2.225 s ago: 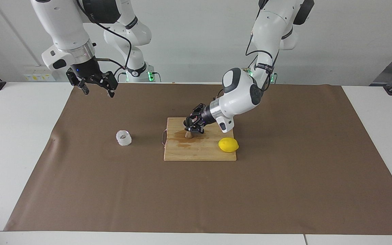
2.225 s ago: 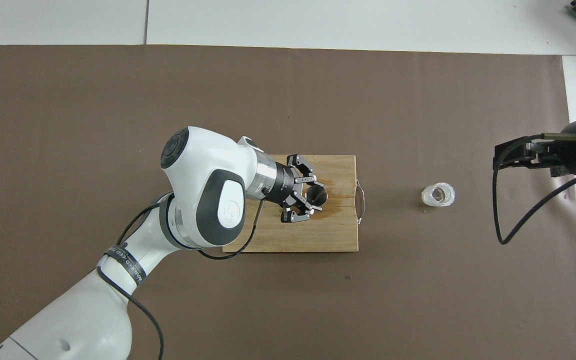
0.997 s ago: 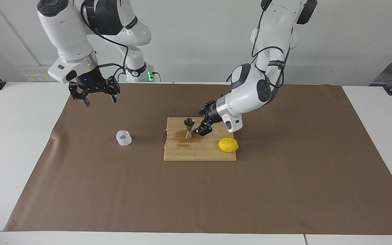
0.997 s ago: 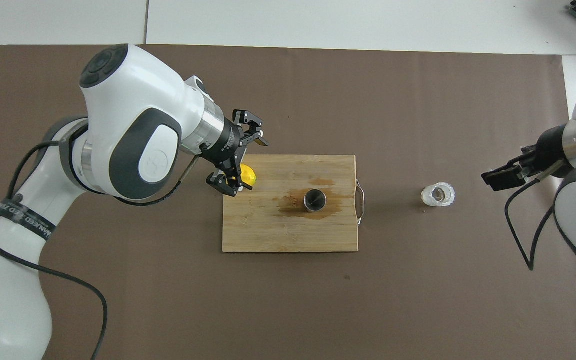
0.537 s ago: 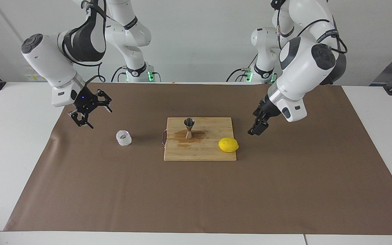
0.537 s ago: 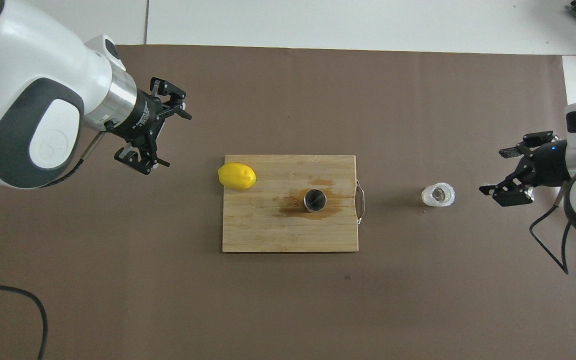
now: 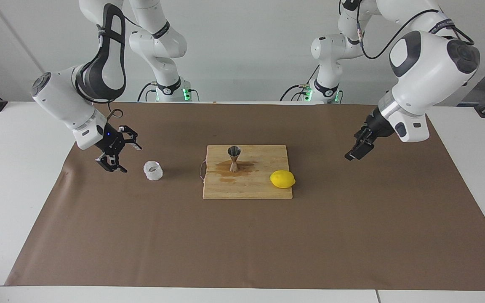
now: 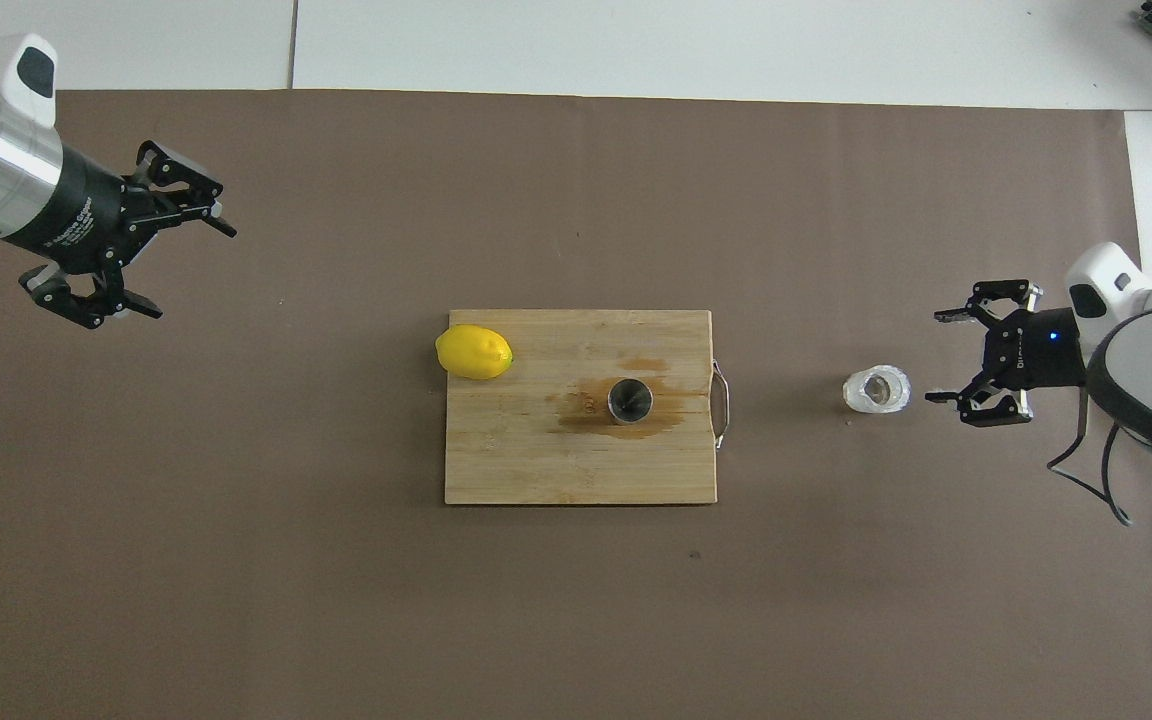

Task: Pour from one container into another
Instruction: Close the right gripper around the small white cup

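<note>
The steel jigger's grey inside [image 8: 631, 401] can be seen deep down, so the liquid from the small ribbed glass cup [image 8: 877, 389] will go in there when the robot pours.
The small ribbed glass cup [image 7: 153, 171] [image 8: 877, 390] stands upright on the brown mat, toward the right arm's end of the table. My right gripper [image 7: 128, 158] [image 8: 937, 357] hangs low beside it, open, fingers pointing at the cup with a small gap and nothing between them. The steel jigger [image 7: 234, 158] [image 8: 630, 400] stands upright on the wooden cutting board [image 7: 251, 190] [image 8: 536, 470], in a brown wet stain. My left gripper [image 7: 350, 156] [image 8: 191, 270] is open and empty, up over the mat toward the left arm's end, well off the board.
A yellow lemon [image 7: 282, 179] [image 8: 474, 352] lies on the board's corner toward the left arm's end. The board has a metal handle [image 8: 722, 404] on the side facing the cup. The brown mat [image 7: 242, 244] covers most of the white table.
My left gripper let go of the jigger and has swung away off the board toward its own end. My right gripper has come down beside the glass cup.
</note>
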### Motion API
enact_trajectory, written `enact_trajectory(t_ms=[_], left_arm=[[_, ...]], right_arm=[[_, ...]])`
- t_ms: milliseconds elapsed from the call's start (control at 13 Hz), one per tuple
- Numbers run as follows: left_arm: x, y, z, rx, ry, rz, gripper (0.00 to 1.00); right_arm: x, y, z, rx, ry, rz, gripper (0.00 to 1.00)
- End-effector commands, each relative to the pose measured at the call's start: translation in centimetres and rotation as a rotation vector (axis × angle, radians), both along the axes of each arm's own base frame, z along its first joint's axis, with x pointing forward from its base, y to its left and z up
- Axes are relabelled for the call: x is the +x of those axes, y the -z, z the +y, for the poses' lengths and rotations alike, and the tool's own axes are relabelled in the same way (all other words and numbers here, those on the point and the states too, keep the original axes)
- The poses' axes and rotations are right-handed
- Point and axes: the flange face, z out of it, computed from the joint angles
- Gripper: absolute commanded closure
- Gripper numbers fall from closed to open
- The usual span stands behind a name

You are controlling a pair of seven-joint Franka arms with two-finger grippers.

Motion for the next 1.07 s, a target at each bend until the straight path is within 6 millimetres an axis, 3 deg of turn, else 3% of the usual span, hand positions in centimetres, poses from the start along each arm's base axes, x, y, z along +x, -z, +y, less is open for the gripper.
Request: enact_trajectory(t_ms=[0, 153, 460, 767, 997], left_arm=[[-0.1, -0.5, 0.7, 0.07, 0.241, -0.032, 0.0], [0.0, -0.3, 1.6, 0.1, 0.426, -0.048, 0.0], [0.1, -0.7, 5.7, 0.124, 0.664, -0.062, 0.0], [-2.4, -6.4, 6.5, 0.163, 0.797, -0.157, 0.0], [-4.8, -8.4, 6.2, 0.147, 0.83, -0.133, 0.0]], right_arm=[[-0.6, 1.8, -1.1, 0.027, -0.071, -0.047, 0.0], [-1.4, 4.3, -1.8, 0.098, -0.081, -0.058, 0.0], [-2.6, 10.1, -3.7, 0.207, -0.109, -0.032, 0.0], [-3.0, 11.1, -2.4, 0.24, -0.117, -0.026, 0.0], [-3.6, 11.7, -1.0, 0.274, -0.098, -0.015, 0.0]])
